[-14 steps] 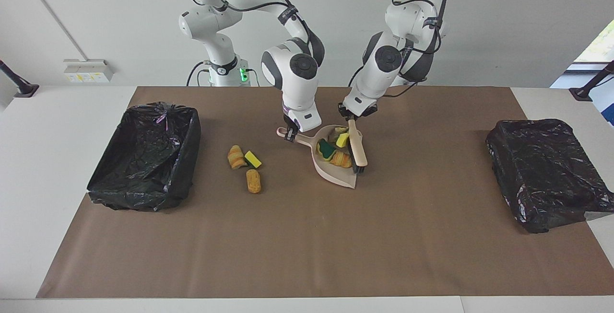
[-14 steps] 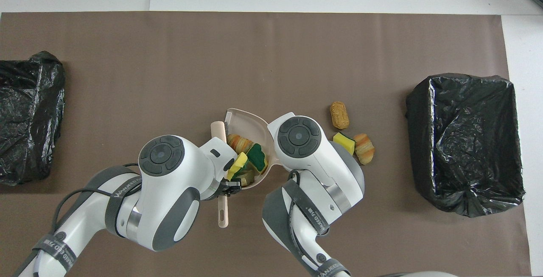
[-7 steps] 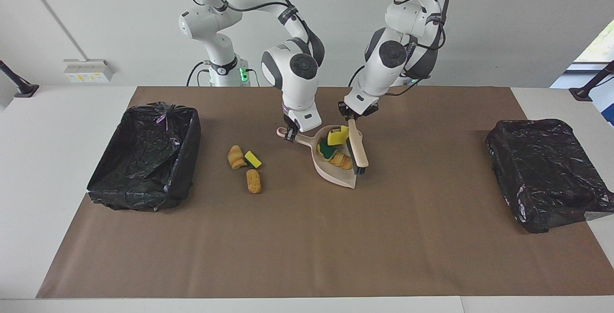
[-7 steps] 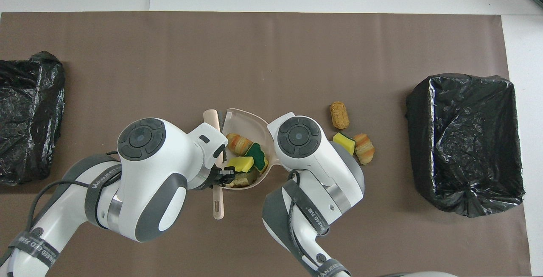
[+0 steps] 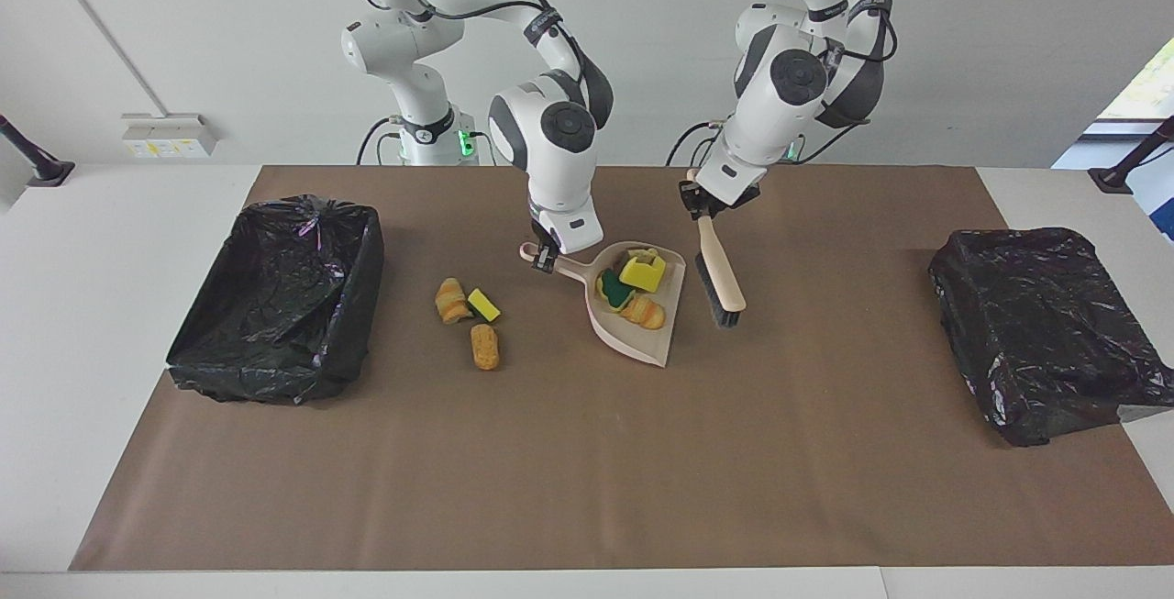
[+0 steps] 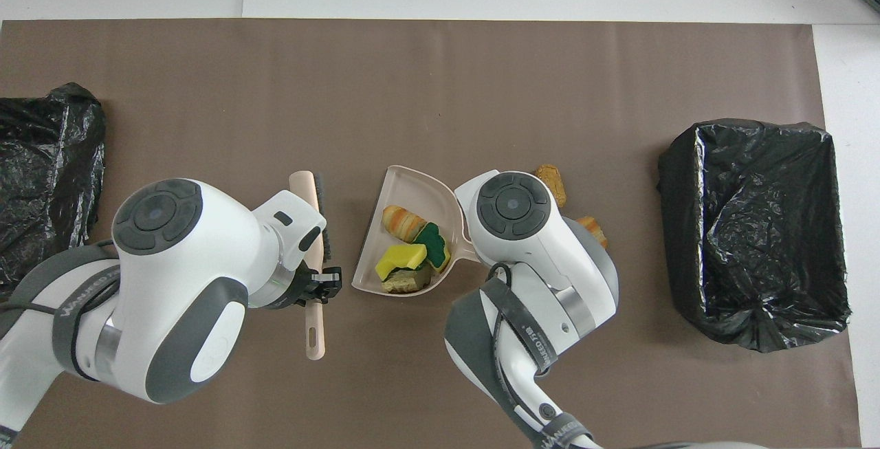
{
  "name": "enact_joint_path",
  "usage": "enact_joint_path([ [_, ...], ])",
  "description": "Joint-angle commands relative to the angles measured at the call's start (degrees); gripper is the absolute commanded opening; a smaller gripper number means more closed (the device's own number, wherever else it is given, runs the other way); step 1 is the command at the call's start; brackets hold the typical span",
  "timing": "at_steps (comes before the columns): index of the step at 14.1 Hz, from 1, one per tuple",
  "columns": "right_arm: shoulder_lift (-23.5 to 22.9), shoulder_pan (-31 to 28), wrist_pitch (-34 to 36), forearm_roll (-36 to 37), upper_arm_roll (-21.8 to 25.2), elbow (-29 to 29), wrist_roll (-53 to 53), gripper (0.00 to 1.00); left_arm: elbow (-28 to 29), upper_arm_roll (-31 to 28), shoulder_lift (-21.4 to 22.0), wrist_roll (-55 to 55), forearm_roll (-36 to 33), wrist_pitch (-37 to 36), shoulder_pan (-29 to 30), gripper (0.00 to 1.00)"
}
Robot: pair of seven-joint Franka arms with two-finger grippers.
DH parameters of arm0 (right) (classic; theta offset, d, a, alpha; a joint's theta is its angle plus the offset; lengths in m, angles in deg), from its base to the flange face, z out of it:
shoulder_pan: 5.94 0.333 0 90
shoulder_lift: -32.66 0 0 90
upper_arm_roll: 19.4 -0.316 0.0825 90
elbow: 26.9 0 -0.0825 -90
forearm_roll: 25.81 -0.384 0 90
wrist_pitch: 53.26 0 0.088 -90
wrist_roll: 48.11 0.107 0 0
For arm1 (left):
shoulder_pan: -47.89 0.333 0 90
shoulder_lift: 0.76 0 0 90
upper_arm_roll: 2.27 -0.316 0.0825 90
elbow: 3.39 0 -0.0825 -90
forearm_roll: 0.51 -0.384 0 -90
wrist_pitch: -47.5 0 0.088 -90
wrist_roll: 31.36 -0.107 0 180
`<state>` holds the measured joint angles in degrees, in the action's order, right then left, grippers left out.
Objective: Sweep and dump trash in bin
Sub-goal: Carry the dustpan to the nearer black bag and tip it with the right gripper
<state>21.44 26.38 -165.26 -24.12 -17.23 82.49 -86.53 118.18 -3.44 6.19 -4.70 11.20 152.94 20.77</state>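
Observation:
The brush is clear of the loaded dustpan (image 6: 408, 252), so the robot's left gripper should go on carrying the brush back until the brush lies on the open mat (image 6: 375, 383), and then let go of it.
The beige dustpan (image 5: 639, 343) sits at mid-table with several trash scraps in it: a yellow sponge piece (image 5: 641, 271), a green-backed one (image 5: 610, 288) and a bread-like chunk (image 5: 647, 311). My right gripper (image 5: 543, 257) is shut on the dustpan's handle. My left gripper (image 5: 699, 205) is shut on the beige brush (image 5: 720, 273), held tilted beside the dustpan, apart from it. Three scraps (image 5: 472, 319) lie on the mat toward the right arm's end. In the overhead view the dustpan (image 6: 405, 184) and brush (image 6: 311, 225) show; the right arm hides most of the loose scraps (image 6: 551, 177).
A black-lined bin (image 5: 275, 301) stands at the right arm's end of the brown mat, beside the loose scraps. A second black-lined bin (image 5: 1046, 328) stands at the left arm's end. The overhead view shows both bins (image 6: 756, 229) (image 6: 48, 181).
My left gripper has lifted the brush out of the dustpan and carried it toward the left arm's end. The dustpan has turned and shifted slightly toward the right arm's end.

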Motion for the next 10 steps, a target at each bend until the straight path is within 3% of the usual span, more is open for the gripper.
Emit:
enact_joint_path([
  [1,6.62,-4.63,4.40,0.15,-0.50,0.47,-2.45,0.00,1.39,0.38,3.85,1.73,-2.13,-3.22,1.10,0.03],
  [5,12.95,-13.23,8.27,0.15,-0.15,-0.32,-6.40,0.00,5.41,1.51,8.23,6.47,-2.92,-4.55,0.31,0.00],
  [8,16.92,-23.50,14.68,0.15,0.29,-3.21,-14.38,0.00,13.50,6.51,14.91,9.01,-2.92,-2.09,0.31,0.00],
  [10,17.01,-31.14,20.56,0.15,0.46,-6.55,-20.61,0.00,16.14,12.04,15.81,14.45,-2.84,0.36,-0.21,0.00],
])
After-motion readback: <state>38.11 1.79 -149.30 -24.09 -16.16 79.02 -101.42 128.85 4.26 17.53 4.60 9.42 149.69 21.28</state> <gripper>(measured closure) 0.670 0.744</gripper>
